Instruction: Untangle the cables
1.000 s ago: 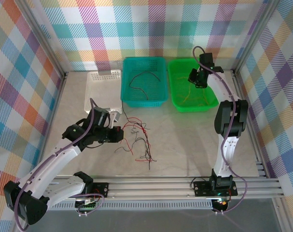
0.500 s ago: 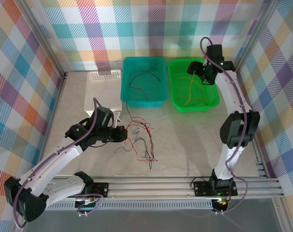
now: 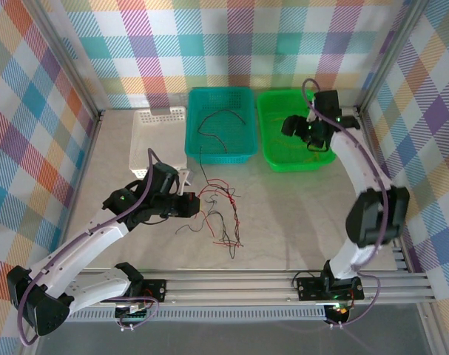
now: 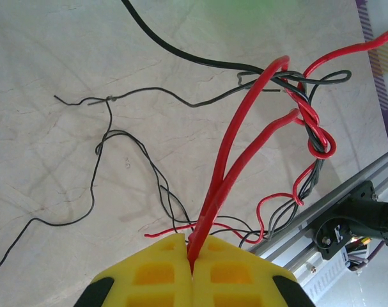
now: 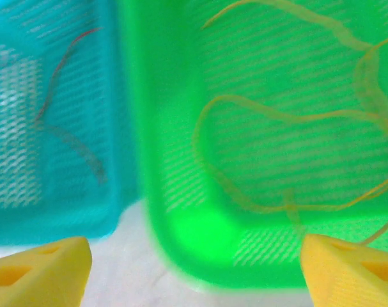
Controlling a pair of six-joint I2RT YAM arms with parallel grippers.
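Note:
I should keep moving my open right gripper to the knot (image 3: pixel 225 188) until its fingers close there, as my left gripper holds the doubled red cable (image 4: pixel 237 125) that leads into it.
A tangle of thin red and black cables (image 3: pixel 220 214) lies on the table in front of the baskets. My left gripper (image 3: pixel 194 205) is at the tangle's left side, shut on a doubled red cable (image 4: pixel 245 147) that rises from between the yellow fingers (image 4: pixel 192 256). That red strand runs to a knot (image 4: pixel 312 125) where it is twisted with black cables (image 4: pixel 104 160). My right gripper (image 3: pixel 292 127) hangs open over the left part of the green basket (image 3: pixel 294 161), with nothing between its fingers (image 5: pixel 194 268). Yellow-orange cables (image 5: pixel 277 115) lie in that basket.
A teal basket (image 3: pixel 220 151) holding dark thin wires (image 3: pixel 217 118) stands left of the green one. A white basket (image 3: pixel 146 137) sits further left. The aluminium rail (image 3: pixel 246 281) runs along the near edge. Checkered walls close in the sides and back.
My left gripper has moved right, closer to the tangle, still holding the red cable. The right arm's elbow swung outward and nearer; its gripper stayed above the green basket, shifting slightly toward its front-left.

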